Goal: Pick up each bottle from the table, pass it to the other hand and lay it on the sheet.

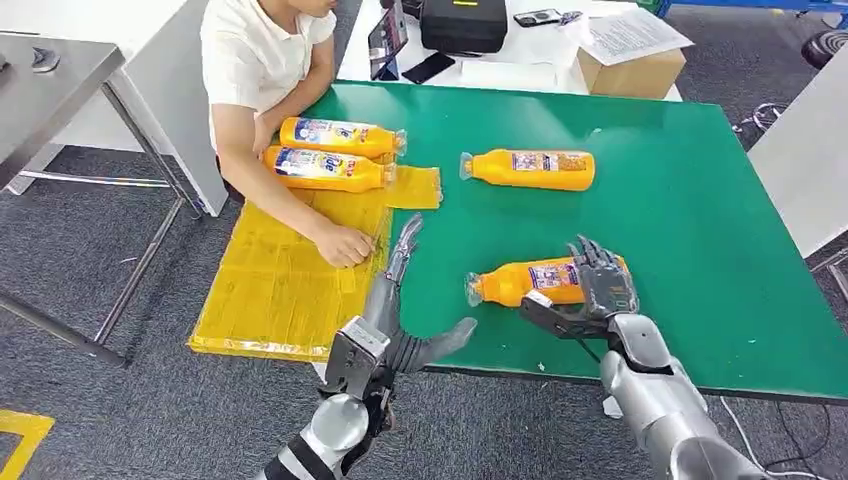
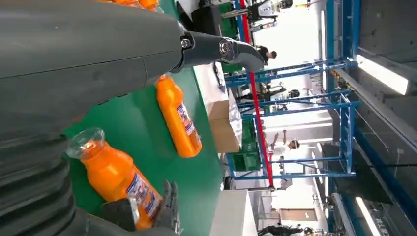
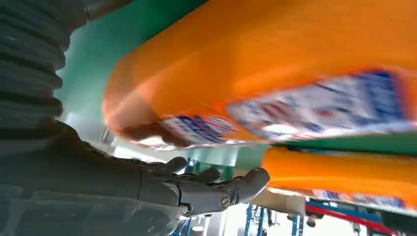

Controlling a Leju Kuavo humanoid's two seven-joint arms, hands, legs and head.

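The orange bottle [image 1: 508, 284] has a small-print label [image 1: 552, 275] on top, so I expect to find a big logo label hidden underneath when I turn the bottle over.
An orange bottle [image 1: 520, 283] lies on its side on the green table [image 1: 680, 200], cap to the left. My right hand [image 1: 598, 292] is set over its base end, fingers on top and thumb in front, still apart from it; the right wrist view shows the bottle [image 3: 275, 64] with a gap to the fingers [image 3: 216, 189]. My left hand [image 1: 400, 310] hovers with fingers spread at the sheet's edge, holding nothing. A second bottle [image 1: 530, 168] lies farther back. Two bottles [image 1: 330, 150] lie on the yellow sheet [image 1: 270, 290]. The left wrist view shows both table bottles [image 2: 118, 182] [image 2: 179, 120].
A person sits at the table's far left, with a hand [image 1: 345, 245] resting on the sheet close to my left hand. Behind the green table are a cardboard box [image 1: 630, 70] and a black bag [image 1: 462, 22]. A grey table [image 1: 50, 80] stands at left.
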